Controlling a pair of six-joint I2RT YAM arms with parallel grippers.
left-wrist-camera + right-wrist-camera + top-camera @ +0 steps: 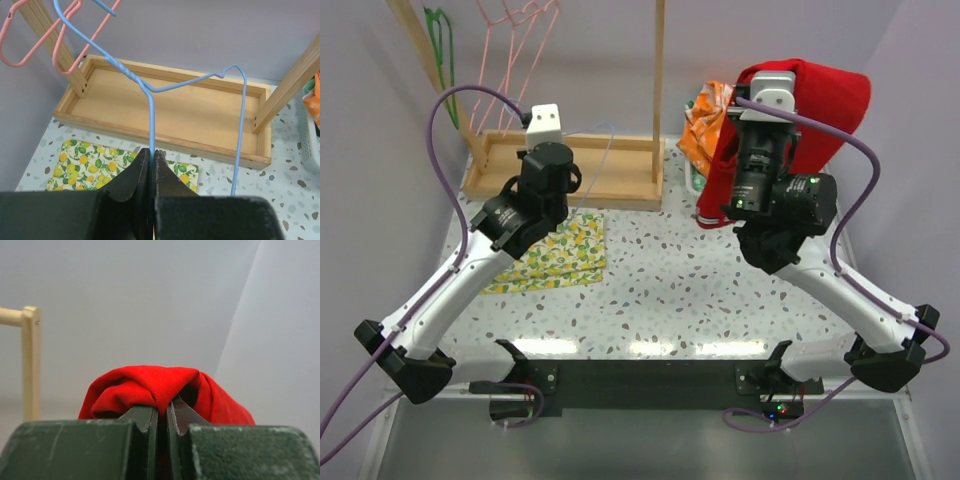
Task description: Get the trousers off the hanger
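The red trousers (835, 95) are clear of the blue hanger, so the robot's right gripper should keep going toward the white basket and let go of them over the orange trousers (705, 125).
The red trousers (825, 100) with white stripes at the hem are bunched and held up high at the right. My right gripper (163, 409) is shut on a fold of the red trousers (150, 382), which drape over its fingers. The blue wire hanger (150, 90) is bare and hangs in front of the wooden rack. My left gripper (151, 152) is shut on its vertical wire. In the top view the hanger (610, 138) shows only as a faint line by the left wrist. The orange patterned trousers (705, 125) lie crumpled at the back right.
The rack's wooden tray base (610, 185) and upright post (658, 90) stand at the back. Pink hangers (520, 30) and a green one (440, 40) hang at the top left. A lemon-print cloth (560, 250) lies flat. A white basket (310, 150) holds the orange garment.
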